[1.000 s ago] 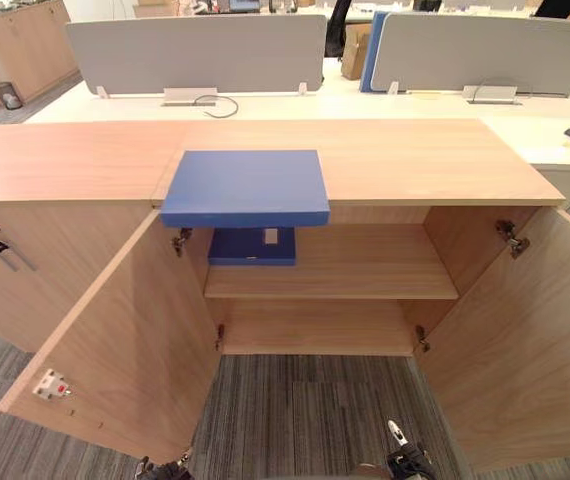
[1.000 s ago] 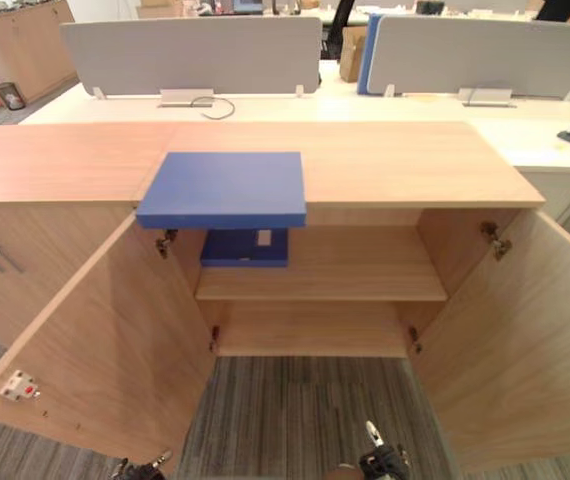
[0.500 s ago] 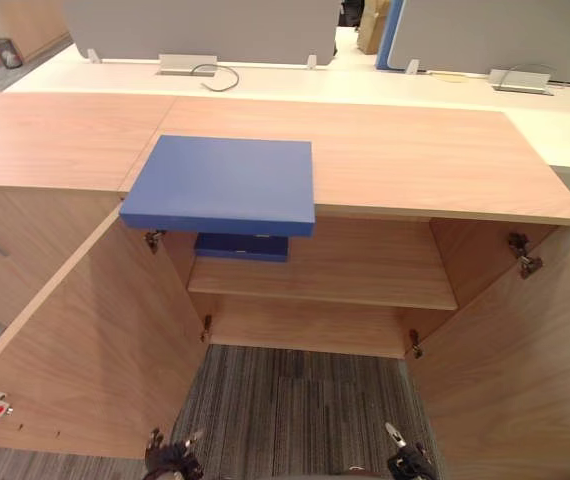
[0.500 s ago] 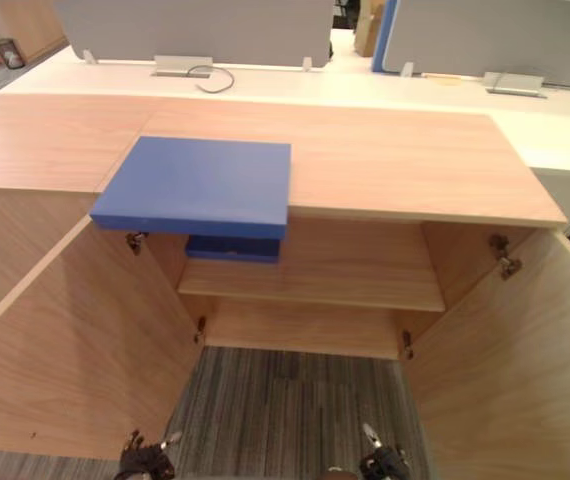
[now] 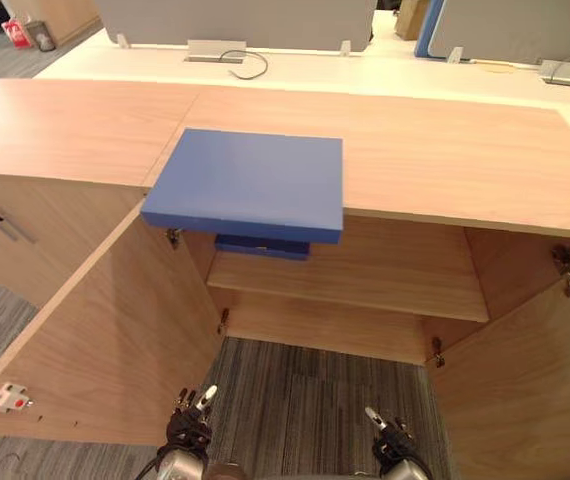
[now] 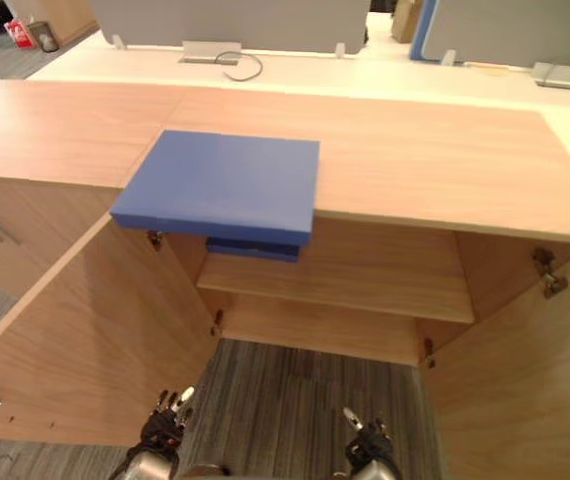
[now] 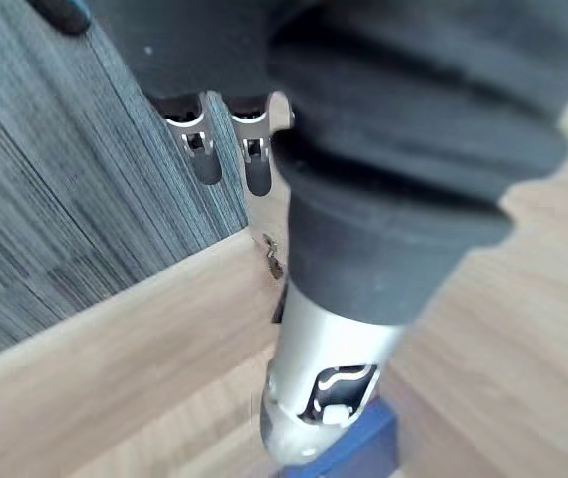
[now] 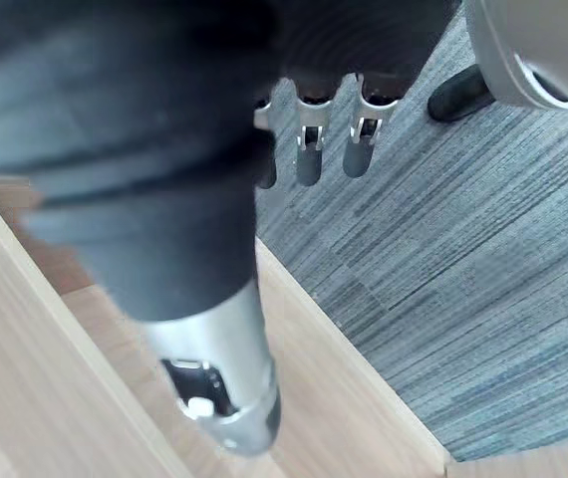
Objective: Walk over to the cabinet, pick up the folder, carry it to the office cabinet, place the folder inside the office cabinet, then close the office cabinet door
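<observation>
The thick front edge (image 5: 242,227) sticks out past the cabinet top, straight and free of any droop, so the blue folder (image 5: 253,175) will stay flat and closed when I lift it.
A blue folder (image 5: 245,183) lies flat on the wooden cabinet top (image 5: 445,150), its front edge jutting out over the open compartment. Under it, a second blue folder (image 5: 262,246) rests on the inner shelf (image 5: 365,270). Both of my hands hang low above the carpet, well short of the cabinet. The left hand (image 5: 190,420) and the right hand (image 5: 390,438) are open and hold nothing. In the left wrist view the fingers (image 7: 226,149) point down at the carpet; the right wrist view shows the fingers (image 8: 309,139) likewise relaxed.
Both cabinet doors stand wide open: the left door (image 5: 105,330) and the right door (image 5: 525,390) flank a strip of grey carpet (image 5: 315,400). A neighbouring closed cabinet (image 5: 25,240) is at left. Behind stand a white desk (image 5: 295,70) and grey dividers (image 5: 235,15).
The camera has moved nearer and tipped down, so the cabinet fills more of the view. Both hands show slightly higher at the bottom edge. The folders have not moved.
</observation>
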Robot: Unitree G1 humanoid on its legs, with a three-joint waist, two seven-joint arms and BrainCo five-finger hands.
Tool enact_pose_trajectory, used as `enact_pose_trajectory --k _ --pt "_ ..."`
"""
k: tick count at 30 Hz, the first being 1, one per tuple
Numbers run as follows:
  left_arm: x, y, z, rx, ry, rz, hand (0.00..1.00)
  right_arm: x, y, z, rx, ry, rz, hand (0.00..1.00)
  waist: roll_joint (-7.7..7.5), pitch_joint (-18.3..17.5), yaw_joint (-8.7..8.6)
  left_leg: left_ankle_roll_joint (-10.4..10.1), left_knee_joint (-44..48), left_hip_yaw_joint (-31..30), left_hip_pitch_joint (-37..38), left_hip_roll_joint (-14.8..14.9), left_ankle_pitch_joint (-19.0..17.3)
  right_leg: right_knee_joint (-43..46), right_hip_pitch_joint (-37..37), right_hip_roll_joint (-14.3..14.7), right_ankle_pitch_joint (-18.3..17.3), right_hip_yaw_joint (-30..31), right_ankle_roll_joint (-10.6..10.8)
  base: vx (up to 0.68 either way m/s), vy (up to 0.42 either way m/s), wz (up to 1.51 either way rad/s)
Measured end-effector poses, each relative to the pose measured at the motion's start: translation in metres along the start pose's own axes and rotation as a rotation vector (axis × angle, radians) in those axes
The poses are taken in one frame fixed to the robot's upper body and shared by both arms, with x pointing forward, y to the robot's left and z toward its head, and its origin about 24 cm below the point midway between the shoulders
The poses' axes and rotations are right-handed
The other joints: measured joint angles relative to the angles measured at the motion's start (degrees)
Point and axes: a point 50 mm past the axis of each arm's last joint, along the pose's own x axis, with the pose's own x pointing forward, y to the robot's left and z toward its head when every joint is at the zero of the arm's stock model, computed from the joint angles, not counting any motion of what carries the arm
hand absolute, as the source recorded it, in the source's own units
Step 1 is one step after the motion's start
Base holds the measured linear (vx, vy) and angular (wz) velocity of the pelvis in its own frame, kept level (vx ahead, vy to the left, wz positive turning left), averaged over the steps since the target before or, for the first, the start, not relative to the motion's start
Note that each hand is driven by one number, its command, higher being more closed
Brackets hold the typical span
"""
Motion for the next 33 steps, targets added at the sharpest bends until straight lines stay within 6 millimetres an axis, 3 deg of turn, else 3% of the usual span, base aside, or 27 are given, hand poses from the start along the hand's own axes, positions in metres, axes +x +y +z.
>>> enact_pose_trajectory --k 6,11,15,17,23,29,33 --pt "-0.013 -0.046 0.034 -0.088 -0.175 -0.222 0.00 0.000 0.000 -0.006 -0.018 0.021 0.011 0.00 -0.19 -0.48 0.27 0.46 -2.31 0.20 1.75 -1.15 0.70 -3.88 2.28 -0.46 2.30 -0.13 0.63 -0.01 0.064 0.00" --pt "-0.033 -0.068 0.039 -0.105 -0.208 -0.354 0.00 -0.001 -0.001 -0.009 -0.065 0.033 0.020 0.00 -0.57 -0.87 0.62 0.27 -3.21 -0.04 2.69 -1.14 1.62 -4.26 3.22 -0.43 2.68 -0.15 0.65 -0.05 0.010 0.03" --pt "-0.059 -0.082 0.065 -0.110 -0.353 -0.420 0.00 -0.001 -0.002 -0.011 -0.067 0.038 0.023 0.00 -0.85 -0.91 1.20 0.02 -4.68 -0.92 2.85 -0.73 1.90 -3.70 3.01 0.06 2.66 -0.49 0.63 -0.11 -0.003 0.08" --pt "-0.069 -0.087 0.080 -0.060 -0.459 -0.408 0.00 -0.002 -0.002 -0.012 -0.066 0.037 0.021 0.00 -1.13 -0.86 1.48 0.14 -5.28 -1.83 2.83 -0.86 2.34 -2.98 2.89 -0.25 2.63 -1.06 0.63 -0.10 0.009 0.17" --pt "-0.102 -0.091 0.120 0.321 -0.897 -0.135 0.00 -0.005 0.002 -0.023 -0.117 0.065 0.009 0.00 -2.92 -1.71 2.88 0.52 -6.40 -2.35 2.62 -1.81 3.39 -2.16 2.01 -0.78 2.63 -1.18 0.66 -0.06 0.022 0.05" --pt "-0.122 -0.103 0.132 0.563 -1.223 0.111 0.00 -0.005 -0.001 -0.027 -0.132 0.069 -0.036 0.00 -3.50 -3.33 2.96 0.43 -7.01 -2.18 2.81 -1.78 3.71 -2.56 1.79 -0.54 2.65 -1.17 0.68 0.00 0.000 0.00" --pt "-0.123 -0.144 0.127 0.722 -1.371 0.047 0.00 0.000 0.002 -0.030 -0.146 0.093 -0.052 0.00 -3.32 -4.00 2.92 0.39 -7.43 -1.57 3.48 -1.53 3.72 -2.96 1.84 -0.22 2.67 -0.86 0.66 -0.01 0.000 -0.03"
